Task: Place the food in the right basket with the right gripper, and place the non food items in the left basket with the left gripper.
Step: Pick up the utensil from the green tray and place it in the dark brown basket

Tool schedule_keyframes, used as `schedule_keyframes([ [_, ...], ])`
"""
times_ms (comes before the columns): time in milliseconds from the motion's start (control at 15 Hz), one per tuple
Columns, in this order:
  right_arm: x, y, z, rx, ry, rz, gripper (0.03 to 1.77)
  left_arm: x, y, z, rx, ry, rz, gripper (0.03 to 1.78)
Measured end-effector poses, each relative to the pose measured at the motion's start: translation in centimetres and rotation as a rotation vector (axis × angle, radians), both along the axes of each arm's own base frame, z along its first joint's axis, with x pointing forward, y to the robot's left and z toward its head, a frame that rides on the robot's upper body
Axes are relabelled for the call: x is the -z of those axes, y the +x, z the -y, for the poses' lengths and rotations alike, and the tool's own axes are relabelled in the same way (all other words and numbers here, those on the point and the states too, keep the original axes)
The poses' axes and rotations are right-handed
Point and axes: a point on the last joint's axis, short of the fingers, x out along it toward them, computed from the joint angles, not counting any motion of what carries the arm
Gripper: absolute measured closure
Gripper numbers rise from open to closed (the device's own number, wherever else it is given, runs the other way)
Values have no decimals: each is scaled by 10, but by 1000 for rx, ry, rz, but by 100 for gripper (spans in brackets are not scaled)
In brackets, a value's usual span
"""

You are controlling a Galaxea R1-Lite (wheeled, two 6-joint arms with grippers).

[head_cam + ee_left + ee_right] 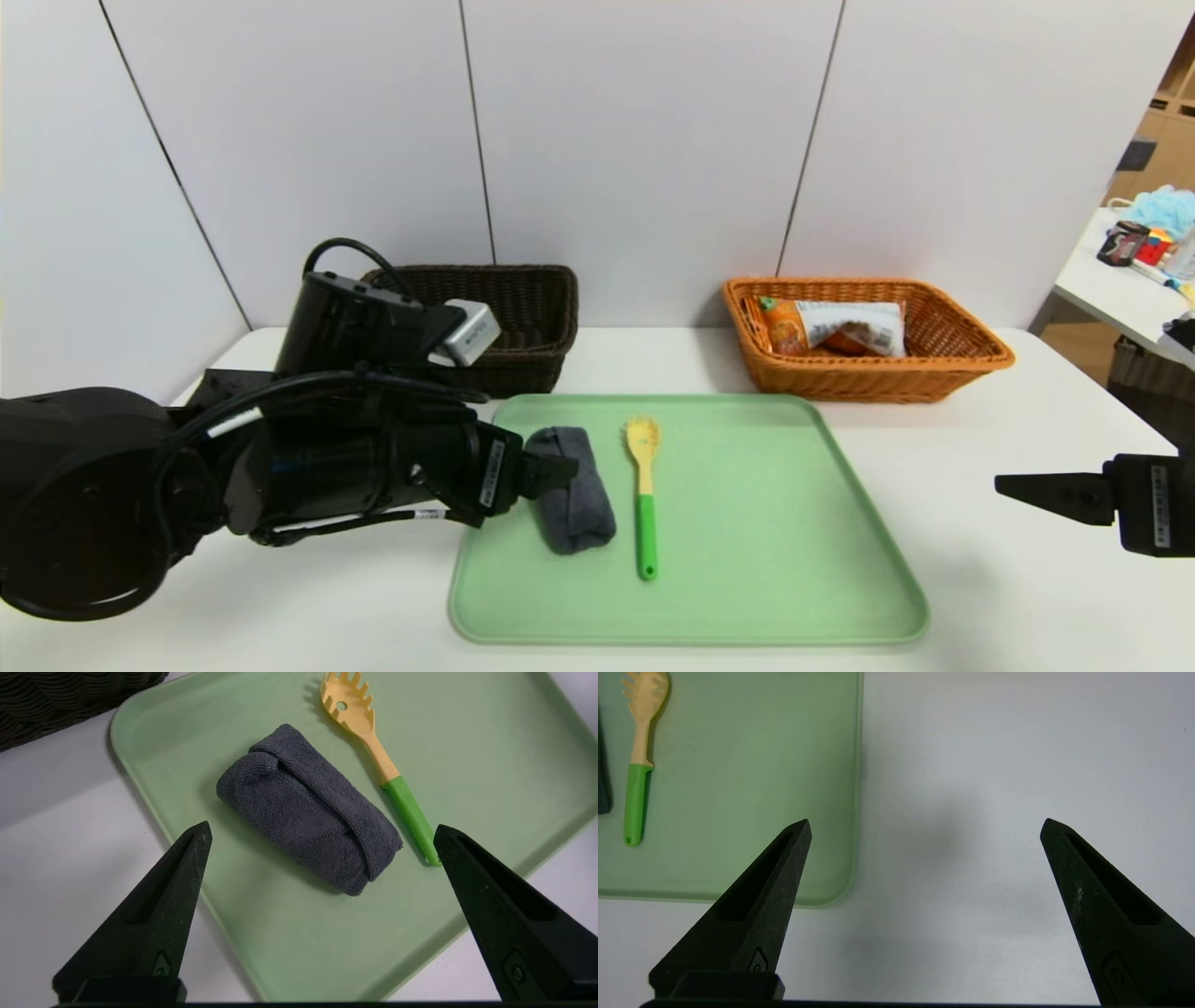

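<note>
My left gripper is about to lift the utensil, which has a green handle and a pale yellow toothed head. The utensil will stay stiff and keep its shape when it is lifted by its handle.
The dark grey rolled cloth (571, 489) (308, 807) lies on the left part of the green tray (747, 560). Beside it lies the yellow spoon-fork with a green handle (643, 497) (380, 765) (637, 756). My left gripper (551, 467) (320, 833) hovers open over the tray's left edge, just short of the cloth, holding nothing. The orange snack bag (836, 327) rests inside the orange-tan right basket (971, 359). The dark brown left basket (527, 317) stands behind my left arm. My right gripper (1004, 485) (924, 826) hangs open above bare table, right of the tray.
The tray's right half (752, 788) holds nothing. A side table (1120, 280) with clutter stands at the far right. A white wall closes off the back of the table.
</note>
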Motion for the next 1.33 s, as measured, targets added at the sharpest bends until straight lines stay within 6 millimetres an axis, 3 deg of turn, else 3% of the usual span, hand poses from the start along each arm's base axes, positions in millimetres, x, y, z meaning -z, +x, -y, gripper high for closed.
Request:
schedule_keyframes([
  [400, 2, 11, -2, 5, 7, -28, 11, 2, 4, 45, 53, 7, 6, 12],
  [867, 4, 16, -2, 12, 10, -43, 11, 6, 14, 114, 10, 53, 18, 12],
  [1333, 7, 15, -2, 18, 15, -57, 11, 23, 19, 144, -49, 124, -15, 12],
])
